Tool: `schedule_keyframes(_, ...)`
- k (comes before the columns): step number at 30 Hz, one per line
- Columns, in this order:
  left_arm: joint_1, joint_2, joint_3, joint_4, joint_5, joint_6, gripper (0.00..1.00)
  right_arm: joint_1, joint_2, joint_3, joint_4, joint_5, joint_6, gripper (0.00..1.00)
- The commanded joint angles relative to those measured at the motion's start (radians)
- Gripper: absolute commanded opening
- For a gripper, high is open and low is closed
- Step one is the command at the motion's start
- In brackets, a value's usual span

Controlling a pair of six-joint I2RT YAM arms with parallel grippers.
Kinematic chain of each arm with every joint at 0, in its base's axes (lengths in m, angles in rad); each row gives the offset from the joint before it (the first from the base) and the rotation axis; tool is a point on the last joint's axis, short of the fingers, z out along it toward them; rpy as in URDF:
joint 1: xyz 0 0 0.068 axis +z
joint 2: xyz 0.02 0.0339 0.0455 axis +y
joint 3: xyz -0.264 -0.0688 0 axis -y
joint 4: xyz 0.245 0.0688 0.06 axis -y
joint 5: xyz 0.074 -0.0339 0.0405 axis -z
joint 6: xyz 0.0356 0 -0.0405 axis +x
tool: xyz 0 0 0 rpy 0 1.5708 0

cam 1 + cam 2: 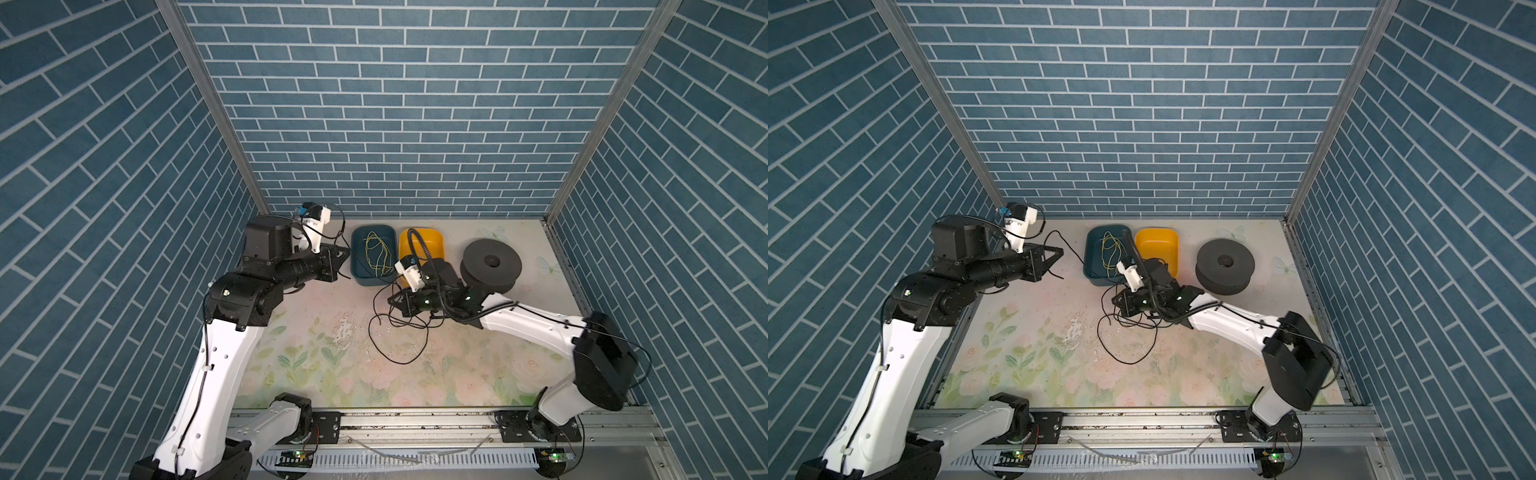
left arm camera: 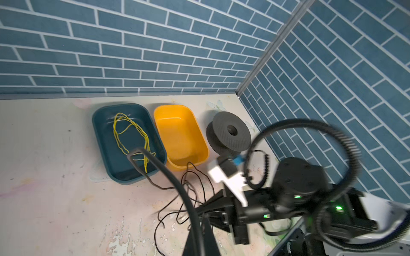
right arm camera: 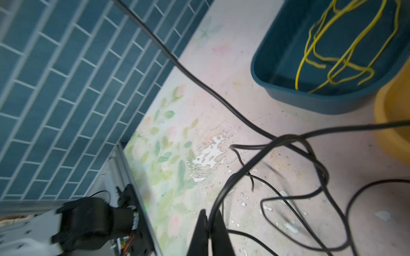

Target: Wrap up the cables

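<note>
I should keep pulling the tangled strand toward the black spool (image 1: 1225, 262) with my right gripper, with the black cord's end (image 1: 1057, 276) in my left gripper, until the loops spread apart.
The cables are one thin black cord whose loose loops (image 1: 399, 340) (image 1: 1127, 345) lie tangled on the flowered table mat in both top views. My left gripper (image 1: 343, 254) (image 1: 1059, 251) hangs above the table's back left, shut on one stretch of the cord (image 2: 173, 177), which rises from its closed jaws (image 2: 203, 219) and bends back down. My right gripper (image 1: 390, 301) (image 1: 1113, 300) sits low at the tangle's far edge. It is shut on another strand (image 3: 221, 99), pinched between its fingertips (image 3: 209, 216).
At the back, a dark blue tray (image 1: 354, 249) holds a yellow-green wire (image 1: 376, 253). An empty yellow tray (image 1: 432, 241) and a black spool (image 1: 492, 262) stand to its right. Brick-patterned walls close three sides, and a metal rail (image 1: 415, 419) runs along the front.
</note>
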State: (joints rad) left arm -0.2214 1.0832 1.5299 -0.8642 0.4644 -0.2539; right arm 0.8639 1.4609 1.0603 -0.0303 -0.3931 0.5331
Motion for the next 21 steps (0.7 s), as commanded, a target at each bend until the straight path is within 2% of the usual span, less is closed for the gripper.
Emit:
schedule_keyframes(1, 0.036, 0.015, 0.046, -0.036, -0.021, 0.027, 0.0, -0.072, -0.155, -0.079, -0.124, -0.114, -0.056, 0.0)
schedule_keyframes(7, 0.057, 0.02, 0.124, -0.051, -0.075, 0.036, 0.0, -0.25, -0.424, -0.099, -0.401, -0.062, -0.118, 0.0)
schedule_keyframes(10, 0.071, 0.023, 0.158, -0.073, -0.141, 0.039, 0.0, -0.347, -0.518, -0.105, -0.454, -0.101, -0.122, 0.0)
schedule_keyframes(13, 0.088, 0.038, 0.187, -0.116, -0.249, 0.063, 0.0, -0.443, -0.563, -0.105, -0.477, -0.188, -0.111, 0.0)
schedule_keyframes(15, 0.088, 0.052, 0.207, -0.163, -0.374, 0.092, 0.0, -0.503, -0.574, -0.107, -0.48, -0.241, -0.097, 0.0)
schedule_keyframes(17, 0.092, 0.062, 0.208, -0.193, -0.464, 0.121, 0.0, -0.551, -0.579, -0.1, -0.504, -0.243, -0.093, 0.0)
schedule_keyframes(19, 0.106, 0.065, 0.195, -0.205, -0.488, 0.128, 0.0, -0.611, -0.578, -0.091, -0.536, -0.223, -0.077, 0.0)
schedule_keyframes(21, 0.129, 0.062, 0.175, -0.199, -0.462, 0.123, 0.0, -0.681, -0.57, -0.087, -0.559, -0.213, -0.048, 0.0)
